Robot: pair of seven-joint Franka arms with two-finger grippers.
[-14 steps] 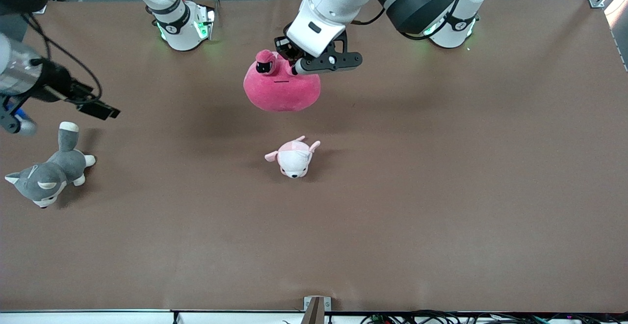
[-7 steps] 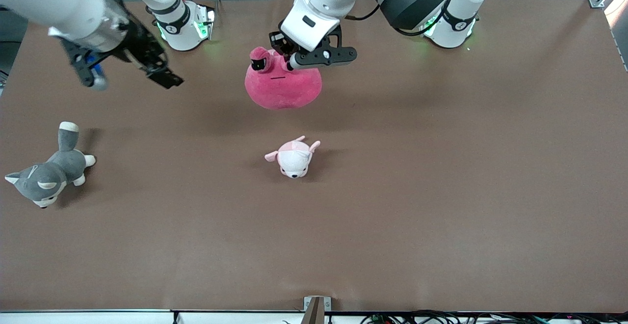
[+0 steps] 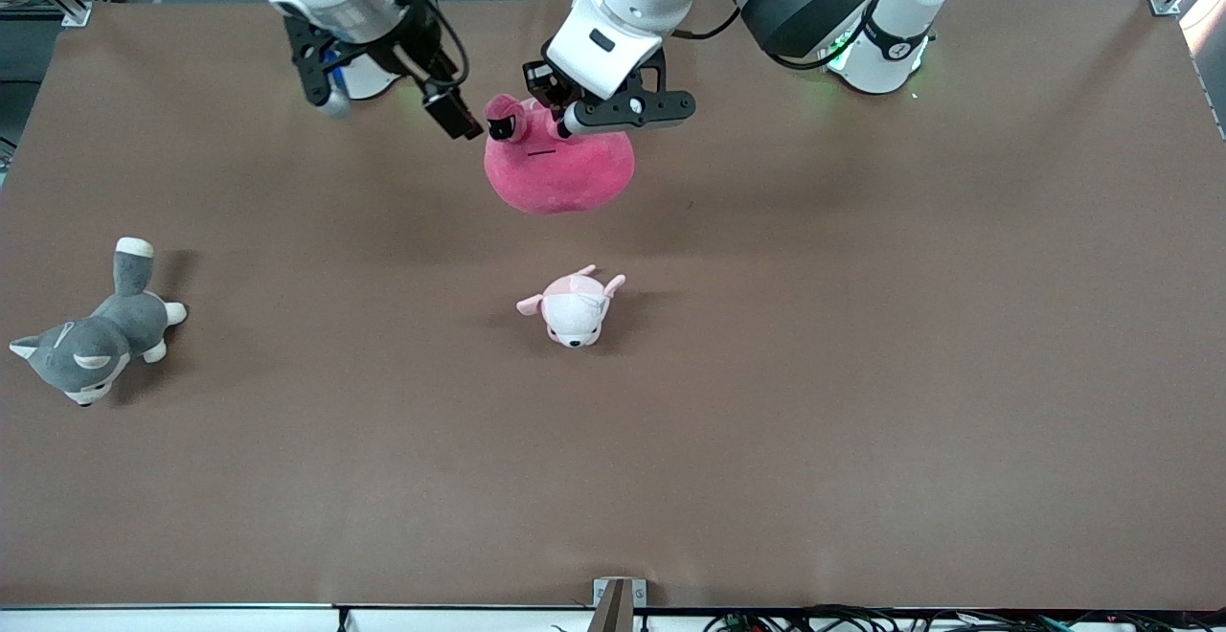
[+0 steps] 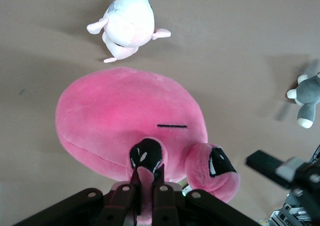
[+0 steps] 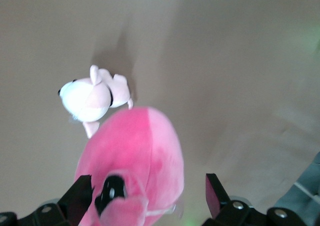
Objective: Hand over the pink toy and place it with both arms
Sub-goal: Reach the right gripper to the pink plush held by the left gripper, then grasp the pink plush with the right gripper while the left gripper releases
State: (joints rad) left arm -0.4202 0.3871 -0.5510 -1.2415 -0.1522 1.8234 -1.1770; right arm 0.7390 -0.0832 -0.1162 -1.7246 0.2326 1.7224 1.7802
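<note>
The pink toy [image 3: 565,172] will tip over toward its ears when I set it down, because the round bottom side [image 3: 560,203] gives it little to stand on.
The pink toy [image 3: 558,170], a big hot-pink blob plush, hangs in the air over the table between the two bases. My left gripper [image 3: 560,123] is shut on one of its black-marked ears and holds it from above; in the left wrist view the fingers [image 4: 161,198] pinch that ear above the toy's body [image 4: 125,121]. My right gripper [image 3: 466,126] is open beside the toy's other ear. In the right wrist view its fingertips [image 5: 215,192] stand wide on either side of the pink toy [image 5: 140,151], not touching it.
A small pale pink-and-white plush [image 3: 573,306] lies on the brown table [image 3: 862,326], nearer to the front camera than the pink toy. A grey-and-white plush dog [image 3: 91,340] lies at the right arm's end of the table.
My right arm has swung in from its end of the table to the pink toy, its gripper open. My left gripper has kept hold of the toy, nearly still.
</note>
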